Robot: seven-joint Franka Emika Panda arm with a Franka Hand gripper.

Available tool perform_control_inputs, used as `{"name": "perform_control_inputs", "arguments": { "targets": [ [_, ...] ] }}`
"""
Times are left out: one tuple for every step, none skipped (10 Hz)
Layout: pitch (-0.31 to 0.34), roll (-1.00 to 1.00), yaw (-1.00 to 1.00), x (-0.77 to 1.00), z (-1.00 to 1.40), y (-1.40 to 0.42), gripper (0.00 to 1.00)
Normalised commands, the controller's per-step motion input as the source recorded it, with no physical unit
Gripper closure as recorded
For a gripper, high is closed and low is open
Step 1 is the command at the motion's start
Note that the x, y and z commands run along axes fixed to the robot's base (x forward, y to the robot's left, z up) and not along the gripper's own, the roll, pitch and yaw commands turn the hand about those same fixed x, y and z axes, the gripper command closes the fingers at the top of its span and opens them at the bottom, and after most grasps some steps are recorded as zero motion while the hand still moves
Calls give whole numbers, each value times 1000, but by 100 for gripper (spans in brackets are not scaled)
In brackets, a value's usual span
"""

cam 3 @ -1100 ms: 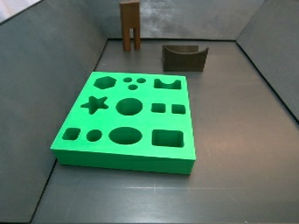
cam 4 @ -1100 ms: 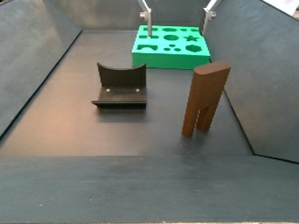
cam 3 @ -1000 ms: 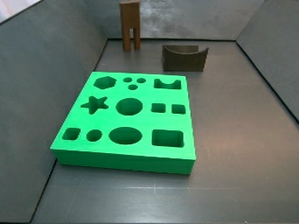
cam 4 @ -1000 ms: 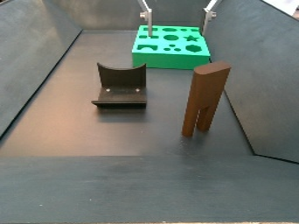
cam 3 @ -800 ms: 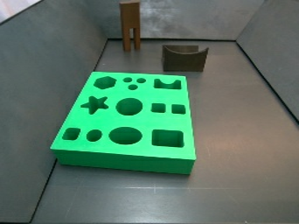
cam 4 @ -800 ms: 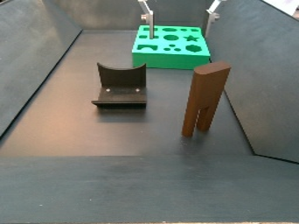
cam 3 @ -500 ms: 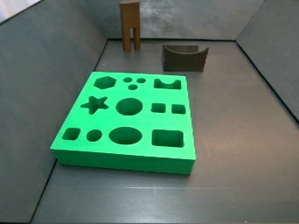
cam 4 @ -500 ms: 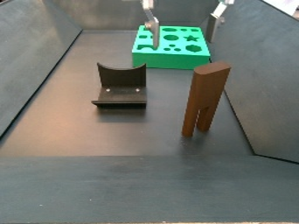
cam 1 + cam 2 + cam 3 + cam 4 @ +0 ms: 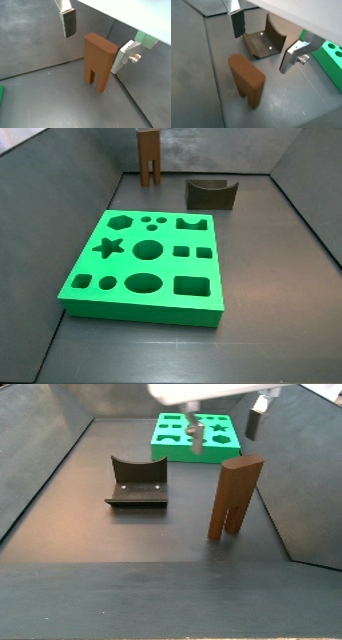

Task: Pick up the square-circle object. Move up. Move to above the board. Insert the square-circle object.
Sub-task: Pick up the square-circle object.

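Note:
The square-circle object (image 9: 148,148) splits into separate legs (image 9: 150,174). It will go into the neighbouring square and round holes at the same time when I insert it.
The square-circle object (image 9: 233,497) is a tall brown slotted block standing upright on the floor by the side wall. It also shows in a side view (image 9: 147,156) and in both wrist views (image 9: 97,60) (image 9: 248,80). The green board (image 9: 147,258) lies flat on the floor with its holes up, and shows in a side view (image 9: 177,444) and a wrist view (image 9: 331,60). My gripper (image 9: 226,429) is open and empty. It hangs above the floor between the board and the object, higher than the object's top. Its fingers (image 9: 67,22) straddle the line over the object (image 9: 291,56).
The dark fixture (image 9: 138,482) with a curved notch stands on the floor beside the object, seen also in a side view (image 9: 211,193) and a wrist view (image 9: 264,42). Grey walls enclose the floor on all sides.
My gripper has moved from over the board's far end toward the square-circle object and come lower. It stays open. The object, board and fixture have not moved.

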Motion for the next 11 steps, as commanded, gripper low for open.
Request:
{"name": "perform_control_inputs", "arguments": {
  "targets": [
    [-99, -89, 337, -260, 0, 260, 0],
    [-10, 0, 206, -37, -23, 231, 0],
    [0, 0, 126, 37, -20, 231, 0],
    [0, -11, 71, 217, -3, 189, 0],
    [0, -14, 26, 237, -106, 134, 0],
    [0, -13, 17, 157, -126, 157, 0],
    [-11, -26, 0, 0, -160, 117, 0],
    [-19, -21, 3, 0, -186, 117, 0],
    [-17, -34, 0, -40, -166, 117, 0],
    [-20, -26, 0, -77, -163, 97, 0],
    [-21, -41, 0, -43, -160, 106, 0]
  ]
}}
